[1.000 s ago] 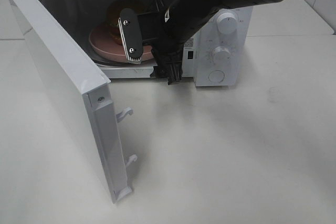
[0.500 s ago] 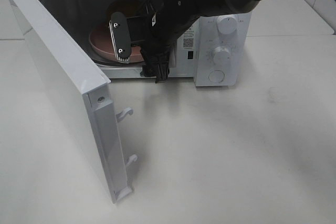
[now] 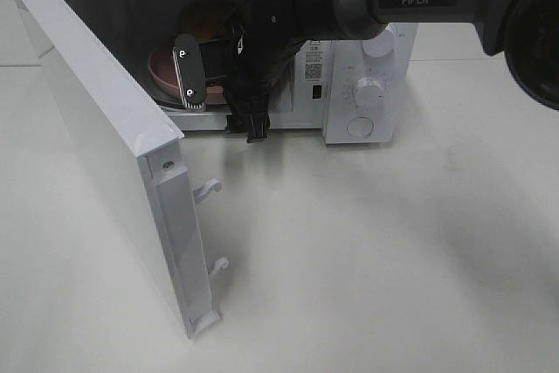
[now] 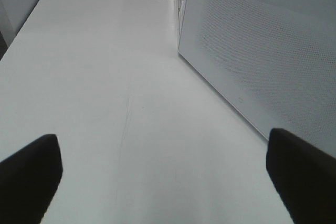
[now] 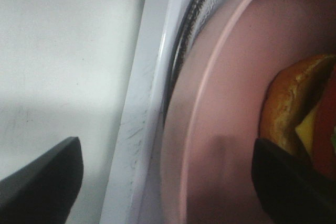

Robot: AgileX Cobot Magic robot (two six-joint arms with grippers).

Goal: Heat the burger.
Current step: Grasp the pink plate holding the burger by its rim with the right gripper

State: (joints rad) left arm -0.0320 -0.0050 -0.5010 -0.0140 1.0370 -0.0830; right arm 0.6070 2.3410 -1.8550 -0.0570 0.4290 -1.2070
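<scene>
The turntable should stay behind and the burger come along when I pull out the pink plate, since a separate dark rim curves beneath the plate.
The burger sits on a round pink plate inside the open microwave. My right gripper hangs at the oven's mouth, open with the plate's rim between its fingers. In the right wrist view the plate's rim lies across the oven's sill, and the burger shows at the edge of the picture past the open right gripper. My left gripper is open over bare table and does not appear in the high view.
The oven door stands swung out toward the front left, its latch hooks sticking out. In the left wrist view the door's perforated outer face is nearby. Control dials are on the oven's right side.
The right arm has swung leftward along the oven's opening, carrying its open gripper further across the front of the plate. The plate and burger have not moved.
</scene>
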